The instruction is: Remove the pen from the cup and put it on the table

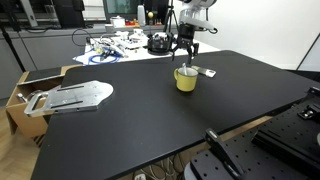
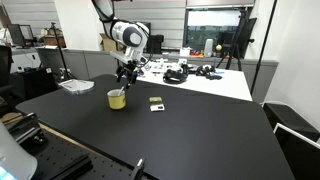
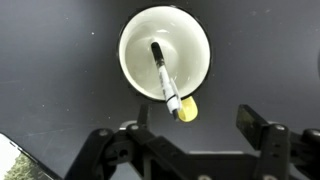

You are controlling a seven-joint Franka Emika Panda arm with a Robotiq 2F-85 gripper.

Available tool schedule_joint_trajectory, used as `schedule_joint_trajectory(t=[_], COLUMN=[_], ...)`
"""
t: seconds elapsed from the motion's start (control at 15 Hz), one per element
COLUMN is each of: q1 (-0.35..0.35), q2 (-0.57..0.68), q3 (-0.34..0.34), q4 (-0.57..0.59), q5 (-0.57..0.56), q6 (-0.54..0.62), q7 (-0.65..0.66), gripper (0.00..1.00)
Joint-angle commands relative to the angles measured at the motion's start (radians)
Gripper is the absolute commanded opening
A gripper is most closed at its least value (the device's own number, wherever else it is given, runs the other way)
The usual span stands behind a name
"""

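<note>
I should turn my gripper and center it over the pen's whitish end (image 3: 174, 103) before closing, because the pen (image 3: 164, 76) lies slanted and off-center below my gripper's open fingers.
The mustard-yellow cup (image 1: 186, 79) stands on the black table (image 1: 150, 120), also seen in an exterior view (image 2: 117, 98). In the wrist view the cup (image 3: 195, 45) shows its pale inside from above, with the pen (image 3: 164, 78) lying in it, dark end inside and whitish end over the near rim. My gripper (image 1: 184, 55) hangs just above the cup in both exterior views (image 2: 125, 76). In the wrist view its fingers (image 3: 196, 125) are spread apart, open and empty, with the cup's rim just beyond them.
A flat grey-and-dark oblong object (image 2: 156, 102) lies on the table next to the cup, also in an exterior view (image 1: 207, 71). A grey metal plate (image 1: 75, 96) sits at the table's edge. A white table (image 2: 200, 78) with cables stands behind.
</note>
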Motion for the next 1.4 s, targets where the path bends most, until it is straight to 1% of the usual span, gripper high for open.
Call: schedule_joint_trajectory(t=[0.0, 0.07, 0.2, 0.27, 0.4, 0.53, 0.6, 1.0, 1.07, 1.13, 1.27, 1.33], q1=[-0.012, -0.013, -0.013, -0.013, -0.012, -0.011, -0.011, -0.014, -0.015, -0.016, -0.016, -0.015], q2=[0.004, 0.006, 0.007, 0.008, 0.009, 0.012, 0.014, 0.019, 0.018, 0.017, 0.015, 0.014], q3=[0.011, 0.011, 0.011, 0.010, 0.009, 0.007, 0.005, -0.002, -0.001, 0.000, 0.000, 0.000], q4=[-0.002, -0.002, -0.001, -0.001, 0.001, 0.004, 0.005, 0.009, 0.009, 0.009, 0.008, 0.008], q5=[0.014, 0.014, 0.012, 0.011, 0.010, 0.007, 0.006, 0.000, 0.000, 0.001, 0.001, 0.000], q6=[0.020, 0.022, 0.022, 0.022, 0.018, 0.013, 0.011, 0.002, 0.000, -0.003, -0.008, -0.011], q7=[-0.012, -0.012, -0.010, -0.009, -0.006, -0.002, 0.001, 0.005, 0.003, 0.003, 0.004, 0.006], gripper=[0.60, 0.51, 0.39, 0.31, 0.19, 0.05, 0.00, 0.00, 0.26, 0.26, 0.39, 0.47])
